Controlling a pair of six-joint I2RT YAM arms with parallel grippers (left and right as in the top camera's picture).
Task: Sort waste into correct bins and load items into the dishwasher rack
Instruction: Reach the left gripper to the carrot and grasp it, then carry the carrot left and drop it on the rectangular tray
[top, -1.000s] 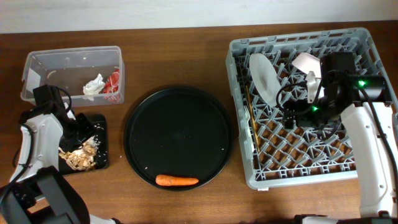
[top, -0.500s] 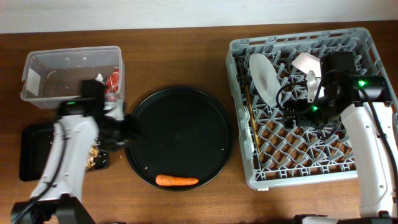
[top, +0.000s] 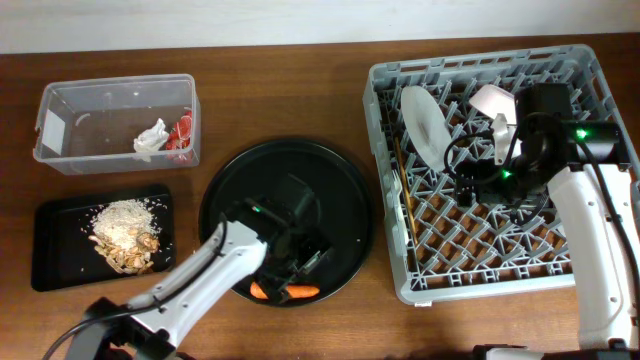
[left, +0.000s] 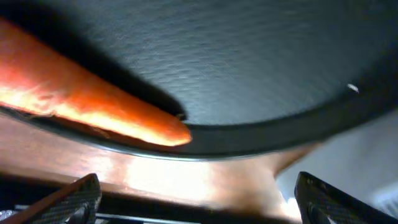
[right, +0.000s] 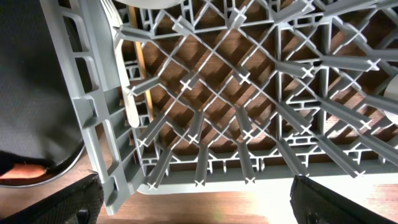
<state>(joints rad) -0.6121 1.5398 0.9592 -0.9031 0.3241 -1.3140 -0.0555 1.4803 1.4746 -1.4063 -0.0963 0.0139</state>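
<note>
My left gripper should go down next until its open fingers are on both sides of the carrot's body (left: 46, 84) and close, because the orange carrot (top: 301, 291) lies alone in the round black tray.
An orange carrot (top: 285, 292) lies at the front rim of the round black tray (top: 330, 180). My left gripper (top: 305, 262) is open and empty just above the carrot; in the left wrist view the carrot (left: 93, 106) lies ahead of the open fingers (left: 196, 199). The clear tub (top: 70, 110) holds a white napkin (top: 150, 138) and a red wrapper (top: 181, 135). The shallow black tray (top: 55, 250) holds beige scraps (top: 125, 232). My right gripper (top: 470, 187) is open and empty over the grey rack (top: 590, 80), which holds a plate (top: 425, 120), a bowl (top: 492, 100) and a chopstick (top: 405, 195).
The right wrist view shows the rack's lattice floor (right: 249, 81), a white fork (right: 124, 81) beside the chopstick (right: 142, 68) along its left wall, and the round tray's edge (right: 37, 93). Bare wooden table (top: 290, 90) lies between tub, trays and rack.
My left arm has swung right from the shallow black tray, across the table, to the front of the round tray over the carrot. The right arm has not moved.
</note>
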